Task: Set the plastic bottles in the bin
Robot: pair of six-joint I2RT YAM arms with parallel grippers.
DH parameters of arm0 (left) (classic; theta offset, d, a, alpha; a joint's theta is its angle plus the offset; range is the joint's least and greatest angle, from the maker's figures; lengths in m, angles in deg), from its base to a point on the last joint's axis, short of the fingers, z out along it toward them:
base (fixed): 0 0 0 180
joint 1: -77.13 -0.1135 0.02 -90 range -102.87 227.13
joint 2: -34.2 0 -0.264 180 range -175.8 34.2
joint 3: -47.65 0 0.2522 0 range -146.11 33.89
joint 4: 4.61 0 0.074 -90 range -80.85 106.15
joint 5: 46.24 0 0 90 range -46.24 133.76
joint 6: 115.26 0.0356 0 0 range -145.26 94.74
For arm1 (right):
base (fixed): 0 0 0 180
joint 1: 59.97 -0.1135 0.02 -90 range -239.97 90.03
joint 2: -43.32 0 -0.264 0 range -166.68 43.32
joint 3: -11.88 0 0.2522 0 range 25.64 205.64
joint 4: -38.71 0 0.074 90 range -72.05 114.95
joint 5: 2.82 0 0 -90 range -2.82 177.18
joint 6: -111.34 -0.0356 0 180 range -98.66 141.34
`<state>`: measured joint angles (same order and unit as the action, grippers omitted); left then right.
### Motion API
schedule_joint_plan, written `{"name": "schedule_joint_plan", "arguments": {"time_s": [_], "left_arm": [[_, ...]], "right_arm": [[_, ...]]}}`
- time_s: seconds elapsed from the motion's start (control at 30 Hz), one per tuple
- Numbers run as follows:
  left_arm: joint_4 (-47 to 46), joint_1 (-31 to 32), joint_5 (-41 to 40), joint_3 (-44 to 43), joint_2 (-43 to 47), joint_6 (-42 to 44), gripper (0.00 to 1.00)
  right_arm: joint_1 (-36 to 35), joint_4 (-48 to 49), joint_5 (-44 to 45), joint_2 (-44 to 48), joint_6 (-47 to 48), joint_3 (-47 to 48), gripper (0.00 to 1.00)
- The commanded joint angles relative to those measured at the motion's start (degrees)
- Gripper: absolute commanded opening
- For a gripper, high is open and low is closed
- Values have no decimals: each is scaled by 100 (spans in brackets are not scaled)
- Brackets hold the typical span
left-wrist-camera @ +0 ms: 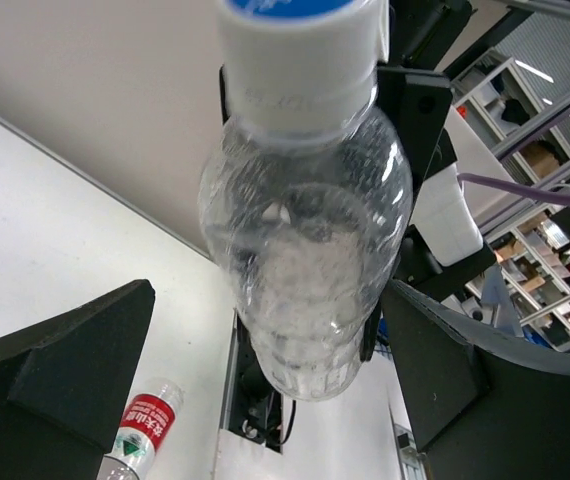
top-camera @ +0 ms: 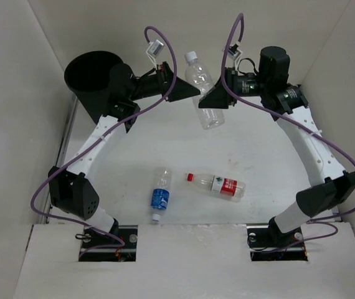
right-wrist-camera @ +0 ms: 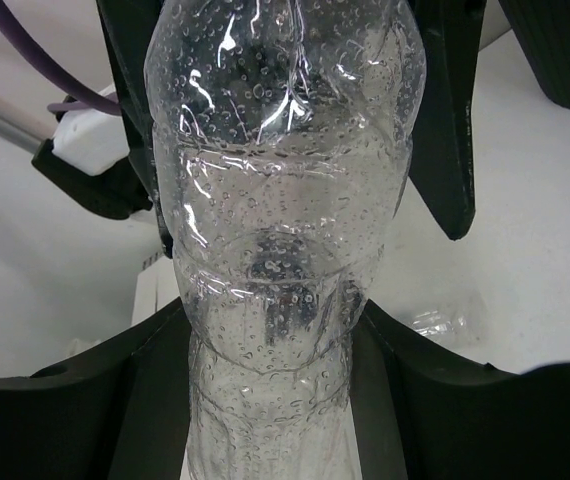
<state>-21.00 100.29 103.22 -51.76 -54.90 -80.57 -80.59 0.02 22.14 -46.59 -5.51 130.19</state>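
Next, my left gripper takes the bottle's upper body first, since my right gripper holds the clear bottle and the black bin is on my left gripper's side.
The clear unlabelled bottle hangs in the air at the back middle, white cap up and away. My right gripper is shut on its lower body, and the fingers pinch it in the right wrist view. My left gripper is open at the bottle's other side. In its own view the fingers stand wide either side of the bottle. The blue-label bottle and the red-label bottle lie on the table in front. The black bin stands at the back left. The orange bottle is out of view.
White walls close in the table on the left, back and right. The left arm's wrist reaches past the bin's right side. The bin's ribbed wall shows at the top right of the right wrist view. The red-label bottle also shows in the left wrist view.
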Motion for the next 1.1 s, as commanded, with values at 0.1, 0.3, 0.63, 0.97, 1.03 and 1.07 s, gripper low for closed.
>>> {"name": "schedule_joint_plan", "arguments": {"time_s": [0.1,0.3,0.63,0.97,1.03,1.07], "left_arm": [[-272,-9,-49,-356,51,143,100],[-228,0,-5,-436,59,143,94],[483,-236,109,-295,182,766,0],[1002,-3249,65,-1365,52,1505,0],[1116,-3821,-5,-1822,-150,1479,0],[1152,-4041,-48,-2033,-247,1514,0]], "right_arm": [[-174,357,-141,176,-22,-356,0],[-262,366,-106,79,-22,-234,0],[-228,191,-237,184,-66,-365,100],[1372,-881,-45,412,1417,-1200,100],[1425,-1232,148,465,1892,-1305,100],[1425,-1390,219,500,2094,-1384,100]]}}
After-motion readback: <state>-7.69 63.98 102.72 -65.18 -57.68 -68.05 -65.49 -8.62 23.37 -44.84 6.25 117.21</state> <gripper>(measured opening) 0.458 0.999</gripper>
